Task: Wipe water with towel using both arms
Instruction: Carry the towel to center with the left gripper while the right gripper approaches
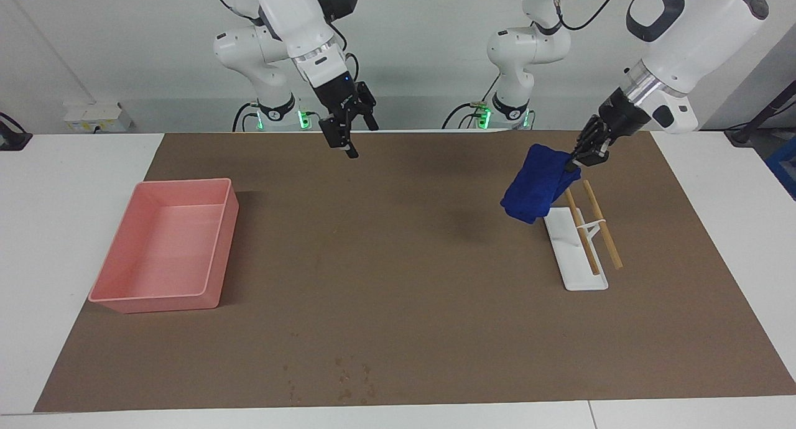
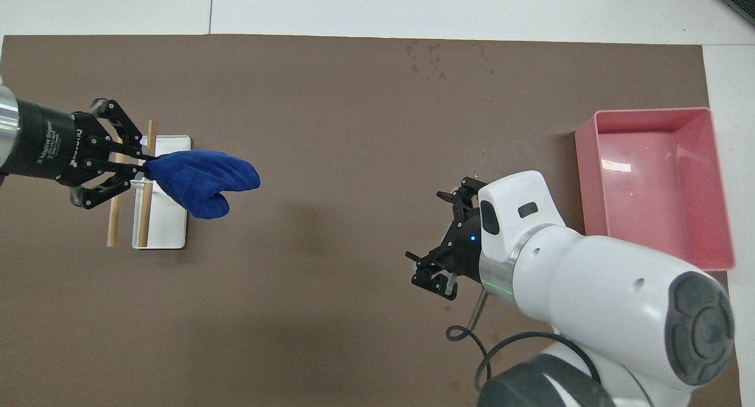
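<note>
The royal-blue towel's loose end [image 2: 242, 174] is round and folded over on itself, so the towel [image 2: 198, 180] will stay in a bunched-up lump when my right gripper carries it.
The royal-blue towel [image 1: 536, 183] [image 2: 203, 180] hangs in the air, pinched at one end by my left gripper [image 1: 572, 163] [image 2: 144, 165], which is shut on it. It dangles over the brown mat just beside the white slab, toward the table's middle. My right gripper [image 1: 359, 140] [image 2: 426, 233] is raised over the middle of the mat, open and holding nothing. Water droplets [image 1: 348, 379] [image 2: 430, 56] speckle the mat near its edge farthest from the robots.
A white slab [image 1: 578, 280] [image 2: 165, 236] with two wooden sticks [image 1: 600, 224] across it lies at the left arm's end. A pink tray [image 1: 186, 183] [image 2: 590, 183] with nothing in it stands at the right arm's end. A brown mat [image 1: 404, 261] covers the table.
</note>
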### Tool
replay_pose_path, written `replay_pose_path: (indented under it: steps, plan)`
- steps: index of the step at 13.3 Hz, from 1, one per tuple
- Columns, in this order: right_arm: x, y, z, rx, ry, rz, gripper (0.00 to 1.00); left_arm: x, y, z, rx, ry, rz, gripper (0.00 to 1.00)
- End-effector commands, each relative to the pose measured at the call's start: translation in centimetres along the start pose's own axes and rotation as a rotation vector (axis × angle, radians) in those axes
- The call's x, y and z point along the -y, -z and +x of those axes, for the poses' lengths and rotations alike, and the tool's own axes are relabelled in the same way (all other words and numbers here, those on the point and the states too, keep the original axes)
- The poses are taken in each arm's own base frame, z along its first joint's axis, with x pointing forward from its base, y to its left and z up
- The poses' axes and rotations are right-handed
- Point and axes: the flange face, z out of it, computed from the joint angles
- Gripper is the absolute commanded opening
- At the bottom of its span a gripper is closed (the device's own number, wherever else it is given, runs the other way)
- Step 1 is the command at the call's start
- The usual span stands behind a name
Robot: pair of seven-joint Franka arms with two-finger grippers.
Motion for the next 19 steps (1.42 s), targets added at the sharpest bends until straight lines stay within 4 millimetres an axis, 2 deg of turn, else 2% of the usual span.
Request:
replay_pose_path:
  steps: [1,2,4,6,9,13,16,17,18,19]
  plan:
    - [1.6,-2.4,1.1,-0.039,-0.078,0.010,1.00,0.1,-0.9,-4.0,0.108,0.170,0.014,0.00]
    - [2.6,-3.5,1.9,-0.050,-0.096,0.015,1.00,0.2,-2.0,-5.7,0.143,0.187,0.038,0.00]
    - [5.2,-4.3,3.3,-0.071,-0.133,0.029,1.00,0.9,-4.1,-10.1,0.178,0.168,0.064,0.00]
    - [5.7,-4.3,3.6,-0.072,-0.128,0.034,1.00,2.0,-6.5,-14.0,0.172,0.204,0.100,0.00]
    - [5.9,-4.3,3.7,-0.071,-0.121,0.034,1.00,2.8,-7.5,-16.0,0.167,0.232,0.133,0.00]
    - [5.9,-4.2,3.7,-0.072,-0.122,0.033,1.00,4.5,-9.3,-20.2,0.162,0.187,0.184,0.00]
    - [6.1,-4.2,3.8,-0.069,-0.177,0.033,1.00,4.9,-9.7,-19.9,0.155,0.196,0.186,0.00]
    - [6.1,-4.3,3.8,-0.066,-0.176,0.034,0.95,4.9,-9.7,-19.9,0.156,0.194,0.183,0.00]
    - [6.1,-4.3,3.8,-0.065,-0.174,0.035,0.73,4.9,-9.7,-19.9,0.154,0.191,0.182,0.00]
    - [6.0,-4.3,3.7,-0.062,-0.174,0.036,0.44,4.9,-9.7,-19.9,0.155,0.190,0.181,0.00]
